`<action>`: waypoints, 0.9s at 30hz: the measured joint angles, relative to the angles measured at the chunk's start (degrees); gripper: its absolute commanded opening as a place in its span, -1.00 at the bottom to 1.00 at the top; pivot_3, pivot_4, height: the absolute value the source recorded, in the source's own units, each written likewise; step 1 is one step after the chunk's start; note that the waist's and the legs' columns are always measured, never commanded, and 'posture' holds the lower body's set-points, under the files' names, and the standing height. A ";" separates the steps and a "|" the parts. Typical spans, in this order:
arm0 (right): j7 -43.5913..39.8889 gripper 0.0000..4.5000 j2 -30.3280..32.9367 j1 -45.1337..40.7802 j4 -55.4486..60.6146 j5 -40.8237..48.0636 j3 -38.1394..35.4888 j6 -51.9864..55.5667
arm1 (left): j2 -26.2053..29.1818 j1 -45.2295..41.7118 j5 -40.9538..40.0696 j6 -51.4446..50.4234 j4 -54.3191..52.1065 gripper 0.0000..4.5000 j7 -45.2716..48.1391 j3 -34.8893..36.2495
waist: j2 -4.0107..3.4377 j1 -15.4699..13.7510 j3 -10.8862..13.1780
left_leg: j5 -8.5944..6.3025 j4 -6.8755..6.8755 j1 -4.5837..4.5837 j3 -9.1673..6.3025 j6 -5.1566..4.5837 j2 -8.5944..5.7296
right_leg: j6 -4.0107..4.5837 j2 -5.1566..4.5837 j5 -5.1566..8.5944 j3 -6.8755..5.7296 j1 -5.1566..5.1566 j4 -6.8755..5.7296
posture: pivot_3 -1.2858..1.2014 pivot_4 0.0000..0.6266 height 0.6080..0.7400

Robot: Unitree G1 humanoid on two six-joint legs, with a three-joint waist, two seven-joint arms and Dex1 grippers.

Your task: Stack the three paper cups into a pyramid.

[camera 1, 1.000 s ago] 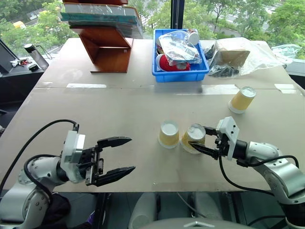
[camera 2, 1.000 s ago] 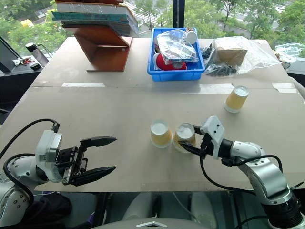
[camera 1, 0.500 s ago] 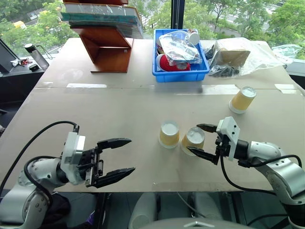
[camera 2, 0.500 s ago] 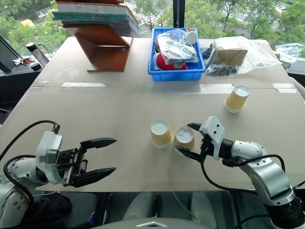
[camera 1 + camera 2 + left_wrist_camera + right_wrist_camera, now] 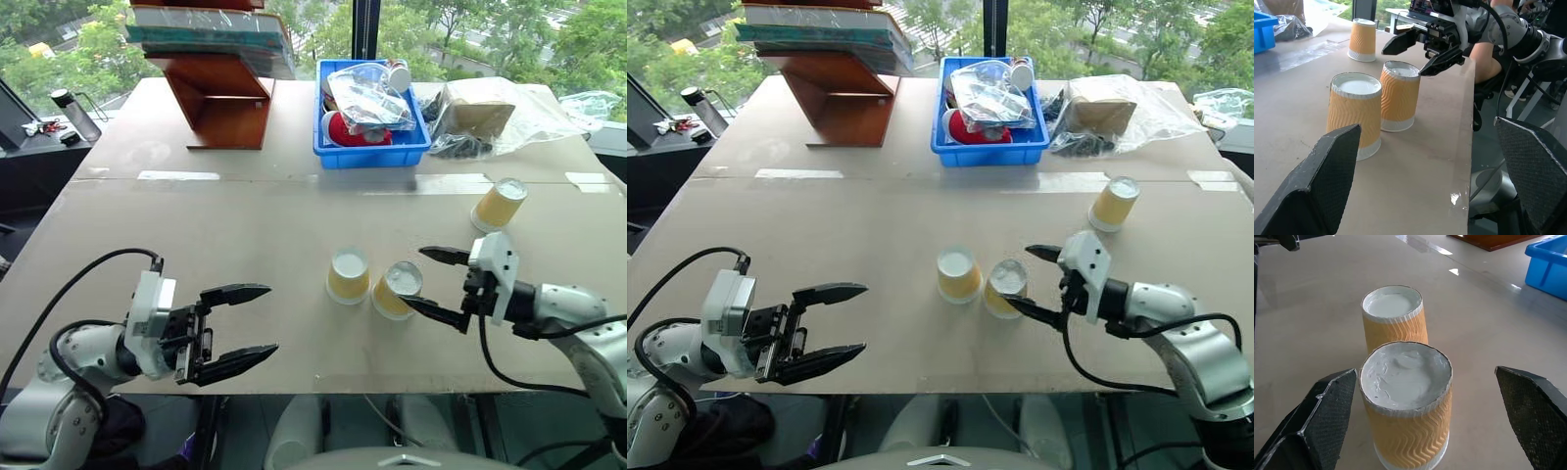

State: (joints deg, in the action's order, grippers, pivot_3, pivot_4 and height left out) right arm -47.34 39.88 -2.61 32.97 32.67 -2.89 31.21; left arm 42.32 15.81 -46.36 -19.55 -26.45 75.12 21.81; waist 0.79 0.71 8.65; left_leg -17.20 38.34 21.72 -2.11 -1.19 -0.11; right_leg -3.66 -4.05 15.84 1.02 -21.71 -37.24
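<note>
The cup my right gripper faces [image 5: 397,290] is closer to the table's front edge than its neighbour, so the robot should use closed fingers to push that cup's near side [image 5: 396,309] back before stacking.
Two of the paper cups stand upside down and side by side near the table's front middle: one cup [image 5: 348,275] on the left and its neighbour [image 5: 396,290] on the right, almost touching. The third cup [image 5: 498,204] stands alone, also upside down, further back on the right. My right gripper [image 5: 413,276] is open at the level of the right-hand cup's top, just to its right, with its fingers spread wider than the cup and holding nothing. My left gripper [image 5: 272,317] hangs open and empty at the front left, well apart from the cups and pointing towards them.
A blue bin [image 5: 324,149] with bagged red-and-white items sits at the back centre. Clear bags [image 5: 490,117] lie to its right. A wooden stand [image 5: 223,103] carrying books is at the back left. The pair of cups stands close to the table's front edge [image 5: 323,384].
My right gripper has opened off the right-hand cup of the pair and drawn back to the right and slightly up. The cup stays beside its neighbour. My left gripper has not moved.
</note>
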 measured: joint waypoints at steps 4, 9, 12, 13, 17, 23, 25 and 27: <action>-1.14 0.99 1.88 0.03 0.07 4.25 -3.15 1.98 | -0.01 0.01 0.00 0.11 0.00 1.00 0.17 0.00 | 0.00 0.03 0.00 | 0.00 0.00 0.00 0.01 0.00 0.00 | 0.00 0.00 0.00 0.01 0.00 0.00 | 0.03 -0.52 1.00; -2.26 0.99 4.93 3.67 -0.04 -1.55 0.33 -0.78 | -0.16 0.02 0.02 0.30 0.09 1.00 0.29 0.00 | 0.01 -0.06 -0.01 | -0.01 0.00 0.02 -0.01 -0.01 0.00 | 0.00 0.00 0.00 -0.04 0.01 0.05 | 0.03 -0.52 1.00; -2.23 0.99 4.82 4.80 -1.73 -5.27 2.78 -2.90 | -0.15 -0.09 0.03 0.31 0.09 1.00 0.34 -0.01 | 0.01 -0.02 0.00 | -0.01 0.00 0.02 0.02 -0.01 0.00 | 0.00 0.00 0.00 -0.01 0.01 0.06 | 0.03 -0.52 1.00; -2.26 0.99 4.83 4.96 -2.31 -6.05 3.09 -3.42 | -0.15 -0.12 0.03 0.31 0.09 1.00 0.36 -0.02 | 0.01 -0.02 0.00 | -0.01 0.00 0.02 0.03 -0.01 0.00 | 0.00 0.00 0.00 -0.01 0.01 0.07 | 0.03 -0.52 1.00; -2.32 0.43 4.57 5.18 -4.62 -8.08 4.23 -5.00 | -0.16 -0.22 0.04 0.32 0.09 1.00 0.60 -0.04 | 0.01 -0.01 0.00 | -0.01 0.00 0.01 0.01 -0.01 0.01 | 0.00 0.01 0.00 -0.02 0.01 0.06 | 0.03 -0.52 1.00; -2.91 -0.93 4.18 5.11 -5.57 -9.30 5.84 -5.16 | -0.24 -0.20 0.07 0.35 0.09 1.00 0.62 -0.14 | 0.01 -0.02 0.00 | -0.01 0.00 0.02 0.01 -0.01 0.01 | 0.00 0.00 0.00 -0.02 0.01 0.07 | 0.03 -0.52 1.00; -3.22 -0.99 4.17 5.11 -5.54 -9.30 6.43 -5.02 | -0.26 -0.14 0.07 0.37 0.09 1.00 0.61 -0.14 | 0.01 -0.02 0.00 | -0.01 0.00 0.02 0.00 -0.01 0.01 | 0.00 0.00 0.00 -0.02 0.01 0.06 | 0.03 -0.52 1.00; -3.55 -0.99 4.17 5.11 -5.43 -9.20 6.88 -4.55 | -0.27 -0.04 0.08 0.37 0.09 1.00 0.60 -0.15 | 0.01 -0.02 0.00 | -0.01 0.00 0.02 0.00 -0.01 0.01 | 0.00 0.00 0.00 -0.02 0.01 0.06 | 0.03 -0.52 1.00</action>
State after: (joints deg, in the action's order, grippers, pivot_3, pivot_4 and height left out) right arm -50.89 44.05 2.51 27.54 23.47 3.99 26.67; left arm 42.05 15.78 -46.28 -19.18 -26.36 75.72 21.66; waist 0.80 0.68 8.64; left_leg -17.21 38.34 21.74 -2.11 -1.20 -0.10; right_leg -3.66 -4.05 15.84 1.00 -21.69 -37.17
